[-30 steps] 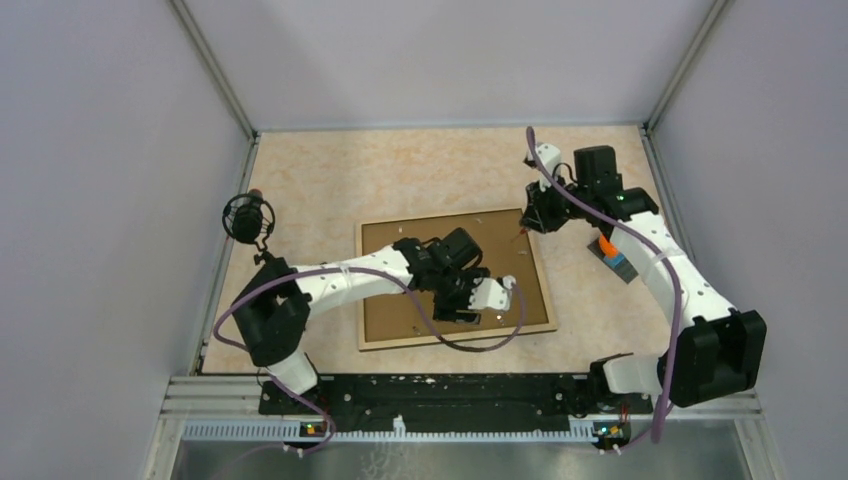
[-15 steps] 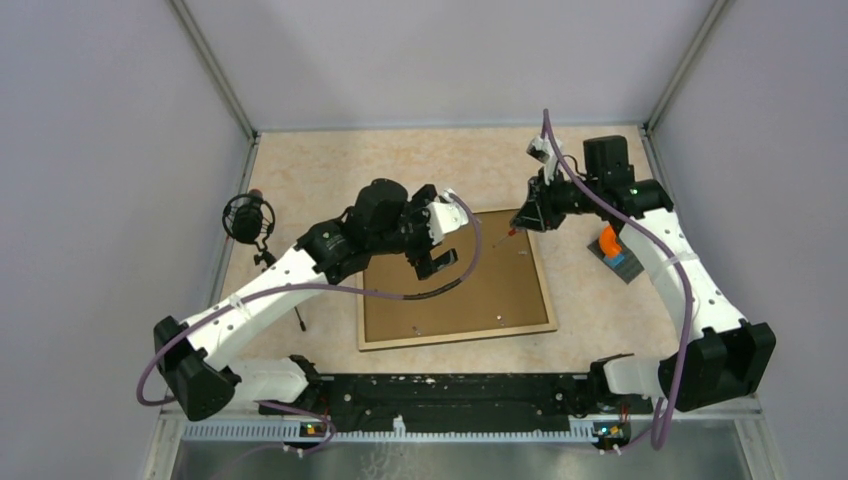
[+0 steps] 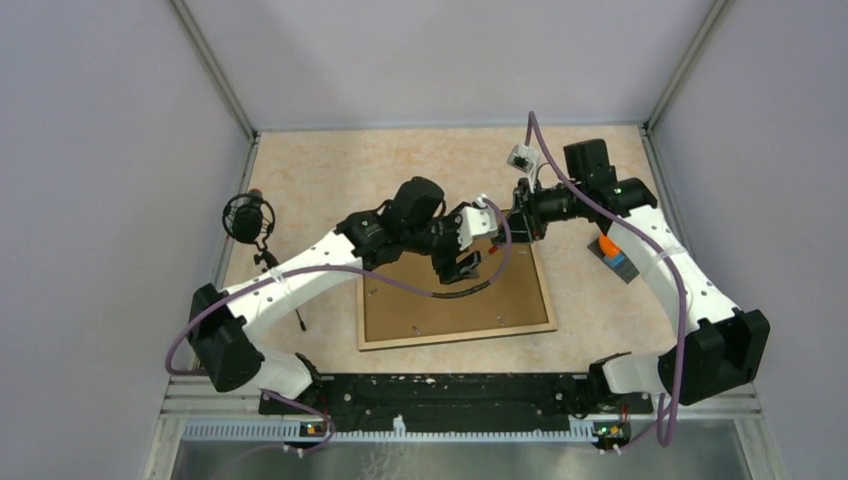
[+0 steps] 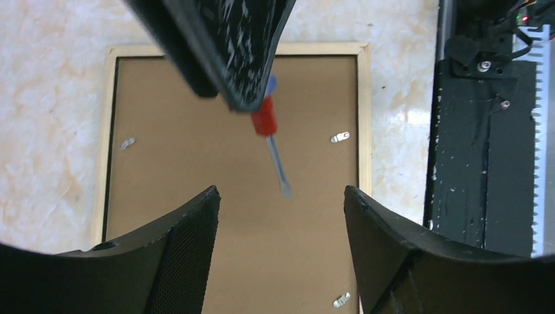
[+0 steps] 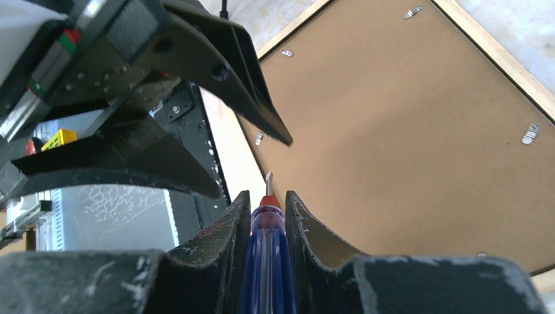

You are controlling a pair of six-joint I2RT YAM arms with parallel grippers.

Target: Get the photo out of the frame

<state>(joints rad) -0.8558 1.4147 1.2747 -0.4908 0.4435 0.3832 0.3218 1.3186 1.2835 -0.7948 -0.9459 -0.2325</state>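
The clips are clear of the wooden edge, so the robot's left gripper should take the screwdriver [image 4: 264,119] from the right gripper and put it down beside the frame.
The frame [image 3: 420,310] lies face down on the table, its brown board back [image 4: 196,163] up inside a light wooden edge. Small metal clips [image 4: 339,137] are turned away from the edge, leaving the board free. The photo is hidden under it. My right gripper [image 5: 267,195] is shut on a screwdriver [image 5: 265,248] with a blue handle and red collar, hovering over the frame's far right corner [image 3: 520,222]. My left gripper [image 4: 280,191] is open and empty above the frame [image 3: 465,262]. It faces the screwdriver's tip [image 4: 285,188], which points between its fingers without touching them.
A black microphone on a stand [image 3: 248,217] sits left of the frame. An orange and blue object [image 3: 612,252] lies on the table to the right. The black base rail [image 3: 450,390] runs along the near edge. Walls close in three sides.
My left arm has lifted off the frame's near part and swung up and back toward the right gripper. The right gripper has turned the screwdriver toward the left gripper.
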